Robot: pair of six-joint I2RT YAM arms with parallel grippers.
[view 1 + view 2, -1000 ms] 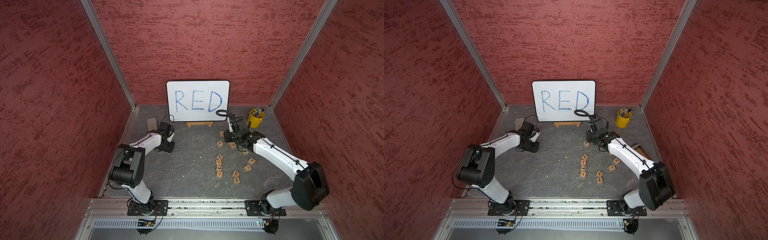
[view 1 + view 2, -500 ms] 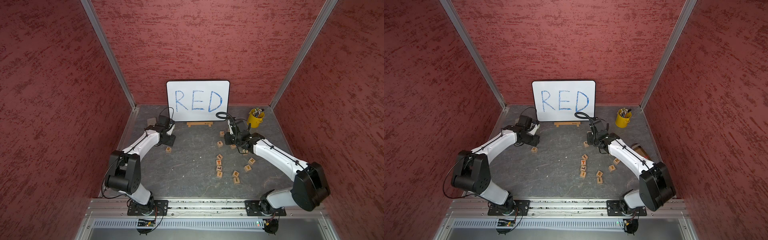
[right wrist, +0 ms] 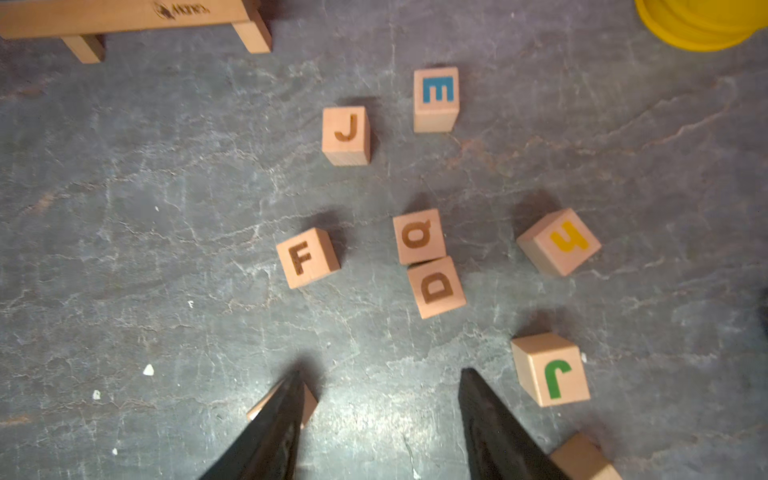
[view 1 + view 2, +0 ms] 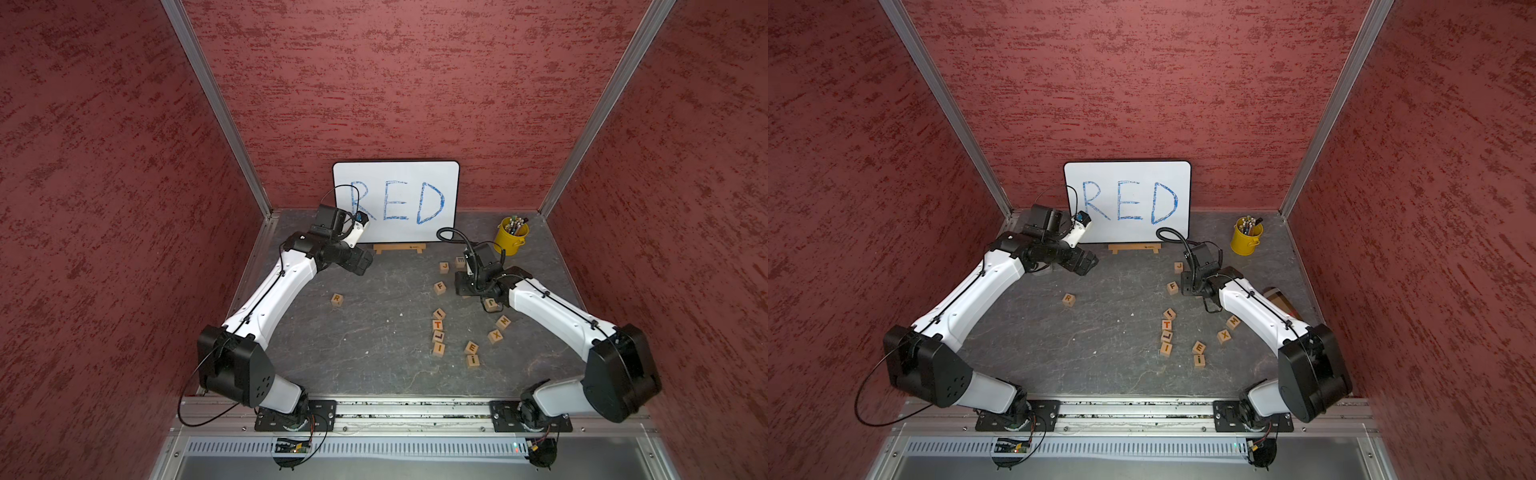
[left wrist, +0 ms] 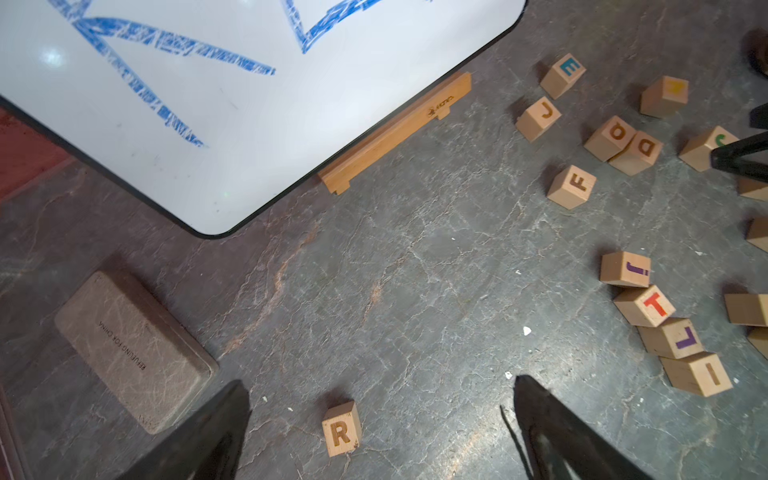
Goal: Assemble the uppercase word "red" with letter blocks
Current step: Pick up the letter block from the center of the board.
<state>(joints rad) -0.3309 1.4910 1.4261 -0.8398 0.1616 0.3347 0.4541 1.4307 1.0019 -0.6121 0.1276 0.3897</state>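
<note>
My right gripper should pick up the orange-brown E block (image 4: 472, 347) and carry it over toward the R block (image 4: 336, 299), because the E block is far from my left gripper.
The R block (image 5: 341, 429) lies alone on the grey table, left of centre (image 4: 337, 299) (image 4: 1069, 299). My left gripper (image 5: 380, 386) hangs above and behind it near the whiteboard (image 4: 361, 265), open wide and holding nothing. The D block (image 3: 436, 286) sits against a Q block ahead of my right gripper (image 3: 380, 374), which hovers open and empty in the block cluster (image 4: 462, 289). An orange-brown E block (image 4: 471, 347) lies nearer the front, right of centre (image 4: 1199, 347). A blue-lettered E block (image 3: 436, 97) sits further back.
A whiteboard (image 4: 395, 199) reading RED leans on a wooden stand (image 4: 399, 248) at the back. A yellow pen cup (image 4: 510, 237) is at back right and an eraser (image 5: 133, 349) at back left. Blocks J (image 3: 346, 135), F (image 3: 307, 257), T (image 4: 437, 325) and others are scattered right of centre.
My left gripper has opened wide, left the R block on the table and drawn up and back toward the whiteboard. My right gripper has opened as well.
</note>
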